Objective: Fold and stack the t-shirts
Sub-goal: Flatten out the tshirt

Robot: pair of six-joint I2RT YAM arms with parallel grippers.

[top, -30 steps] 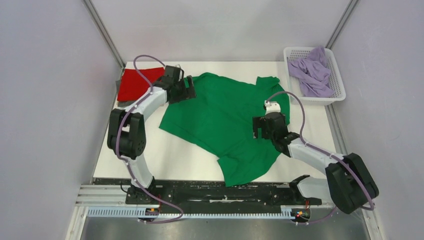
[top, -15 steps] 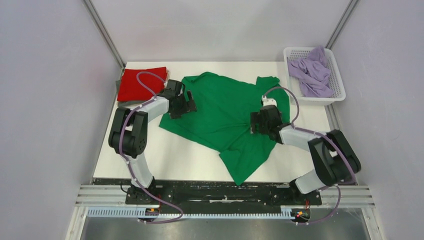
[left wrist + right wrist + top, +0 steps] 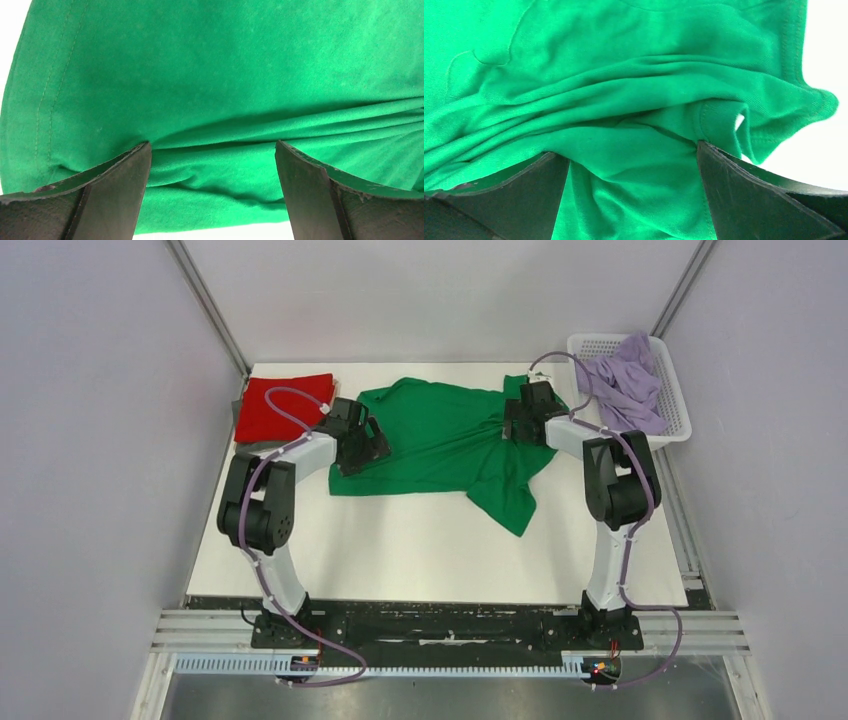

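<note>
The green t-shirt [image 3: 425, 408] will hang open and spread out far toward the front when I lift it and lay it down, because long creases [image 3: 450, 444] gather cloth across the middle.
A bright green t-shirt [image 3: 440, 435] lies crumpled across the back middle of the white table, one flap trailing toward the front at the right. My left gripper [image 3: 365, 445] is open and rests on its left edge, with green cloth [image 3: 225, 65] spread between the fingers [image 3: 115, 190]. My right gripper [image 3: 520, 420] is open at the shirt's far right corner, its fingers [image 3: 744, 190] pressed into bunched green cloth [image 3: 599, 75]. A folded red t-shirt [image 3: 280, 405] lies at the back left on a grey one [image 3: 250, 447]. A lavender t-shirt [image 3: 625, 380] fills the basket.
A white mesh basket [image 3: 590, 340] stands at the back right corner, close to my right arm. Grey enclosure walls close in both sides and the back. A black rail [image 3: 450, 625] with both arm bases runs along the near edge.
My right arm has swung from the near right to the far right, dragging the green shirt's lower part back. The left gripper slid a little nearer. Both stayed open.
</note>
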